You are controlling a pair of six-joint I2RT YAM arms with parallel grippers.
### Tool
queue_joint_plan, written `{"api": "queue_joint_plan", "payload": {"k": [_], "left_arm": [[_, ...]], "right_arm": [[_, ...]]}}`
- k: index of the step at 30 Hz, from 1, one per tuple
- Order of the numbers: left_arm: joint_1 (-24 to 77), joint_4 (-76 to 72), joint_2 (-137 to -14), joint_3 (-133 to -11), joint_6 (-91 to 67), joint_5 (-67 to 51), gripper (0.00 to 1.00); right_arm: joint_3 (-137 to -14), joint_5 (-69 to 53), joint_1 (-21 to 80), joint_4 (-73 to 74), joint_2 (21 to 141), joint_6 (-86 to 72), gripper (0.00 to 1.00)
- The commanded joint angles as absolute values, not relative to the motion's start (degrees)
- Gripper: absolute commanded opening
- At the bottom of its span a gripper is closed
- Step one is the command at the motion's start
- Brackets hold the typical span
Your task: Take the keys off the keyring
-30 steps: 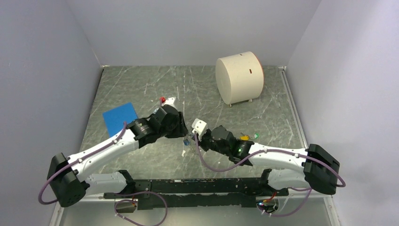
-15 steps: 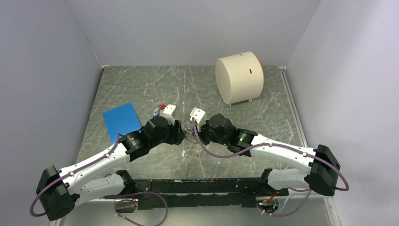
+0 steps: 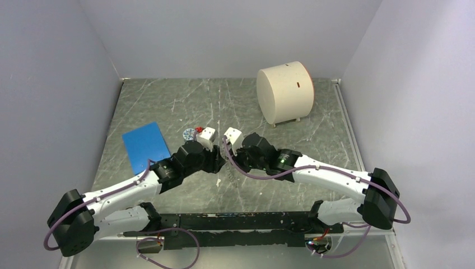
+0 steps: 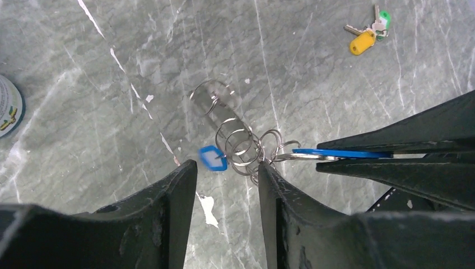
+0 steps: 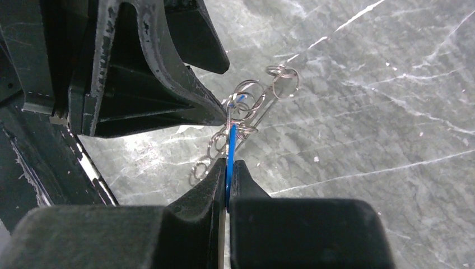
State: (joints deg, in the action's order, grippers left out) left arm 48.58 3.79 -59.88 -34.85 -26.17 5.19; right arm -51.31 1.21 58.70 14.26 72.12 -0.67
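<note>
The blue key (image 4: pixel 305 154) is standing with its edge toward my left gripper, so next I turn the blue key's flat side into view and pinch the ring at the blue key's hole (image 4: pixel 279 152).
The keyring (image 4: pixel 242 147) is a bunch of linked thin wire rings hanging above the table, also in the right wrist view (image 5: pixel 246 103). A small blue tag (image 4: pixel 213 158) hangs on it. My right gripper (image 5: pixel 228 163) is shut on the blue key (image 5: pixel 229 147), seen edge-on, which joins the rings. It enters the left wrist view from the right (image 4: pixel 322 156). My left gripper (image 4: pixel 227 166) is open, its fingers (image 5: pixel 162 84) on either side just below the rings, holding nothing. The yellow key (image 4: pixel 362 42) and green key (image 4: pixel 383 17) lie together on the table. In the top view both grippers meet (image 3: pixel 227 161).
A small round patterned jar (image 3: pixel 189 133) stands just behind the left wrist. A blue pad (image 3: pixel 145 147) lies at the left. A big cream cylinder (image 3: pixel 284 91) stands at the back right. A white scrap (image 4: pixel 207 204) lies under the left fingers.
Both grippers have moved only a little sideways, and the left one has come down. The right arm has moved only slightly.
</note>
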Motion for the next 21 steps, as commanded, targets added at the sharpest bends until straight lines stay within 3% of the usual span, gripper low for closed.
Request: {"api": "queue_joint_plan", "payload": {"k": [1,16,21], "left_arm": [[48.7,-4.3,-59.5,-31.5,-25.0,4.2,0.48],[48.7,-13.6,-53.7,-23.7,-18.0,2.0,0.5],[48.7,-16.9,-53.6,-22.0,-14.8,0.5,0.41]], "right_arm": [[-53.3,1.6,58.0,14.0,72.8,-3.2,0.0],[-58.1,0.9,57.1,19.1,76.9,-6.6,0.0],[-59.7,0.8,57.0,20.4,77.7,-7.4,0.0]]}}
